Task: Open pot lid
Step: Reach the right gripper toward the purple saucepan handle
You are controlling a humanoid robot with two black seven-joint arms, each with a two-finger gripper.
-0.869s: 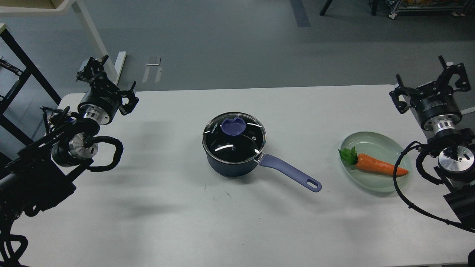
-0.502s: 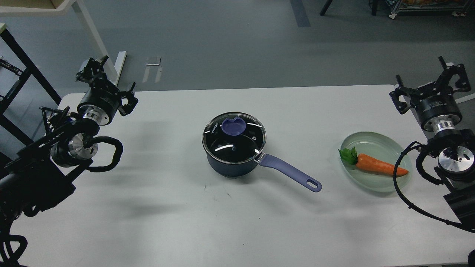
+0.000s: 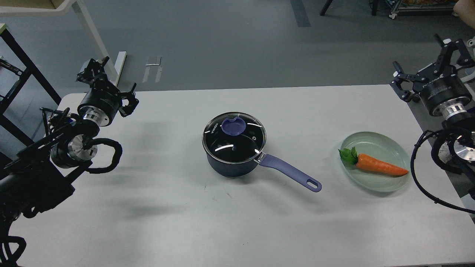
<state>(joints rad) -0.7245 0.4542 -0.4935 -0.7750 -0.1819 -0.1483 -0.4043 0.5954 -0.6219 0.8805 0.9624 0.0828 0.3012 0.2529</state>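
The glass lid (image 3: 241, 145) lets only an even dark inside show through, so the robot should expect an empty pot (image 3: 229, 167) when it takes the lid off.
A dark blue pot (image 3: 232, 165) stands in the middle of the white table (image 3: 167, 222), its purple handle (image 3: 291, 173) pointing to the lower right. A glass lid (image 3: 233, 138) with a purple knob (image 3: 233, 126) lies closed on the pot. My left gripper (image 3: 107, 79) is open and empty above the table's far left corner, far from the pot. My right gripper (image 3: 430, 61) is open and empty beyond the table's far right corner.
A pale green plate (image 3: 386, 148) with an orange carrot (image 3: 378, 165) on it sits at the right of the table. Black cables hang from both arms. A black frame (image 3: 22, 63) and a white table leg (image 3: 92, 33) stand on the floor at the left.
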